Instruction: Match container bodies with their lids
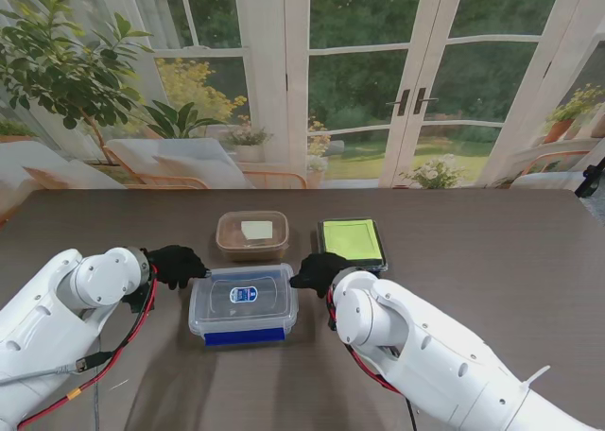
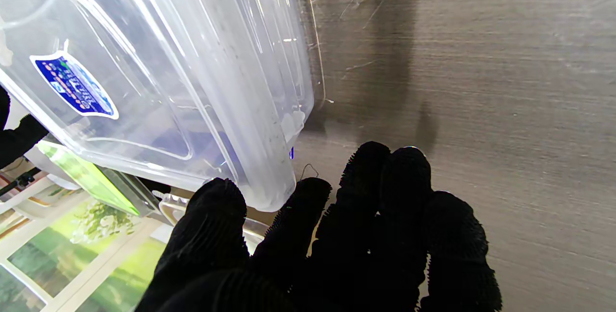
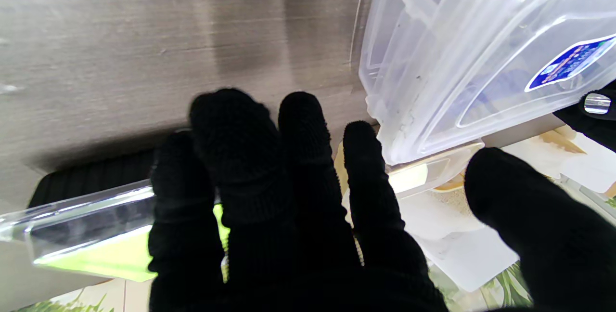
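I am about to turn the clear container (image 1: 244,303). The lid's rim (image 1: 242,326) sits flush on it, so the container will swivel flat and its lid will stay in place.
A clear rectangular container (image 1: 243,303) with its lid on, a blue sticker on the lid and a blue latch along its front side, sits on the table between my two hands. My black-gloved left hand (image 1: 174,264) is at its far left corner, fingers apart, holding nothing. My right hand (image 1: 319,271) is at its far right corner, also open. The left wrist view shows the clear container (image 2: 159,76) just beyond my fingertips (image 2: 308,196). In the right wrist view the same container (image 3: 462,57) lies past my spread fingers (image 3: 361,143). Farther from me are a brown tub (image 1: 251,235) and a green-lidded box (image 1: 351,242).
The dark wooden table (image 1: 492,261) stretches wide to the right. Red cables (image 1: 132,332) run along my left arm. Glass doors and plants stand beyond the table's far edge.
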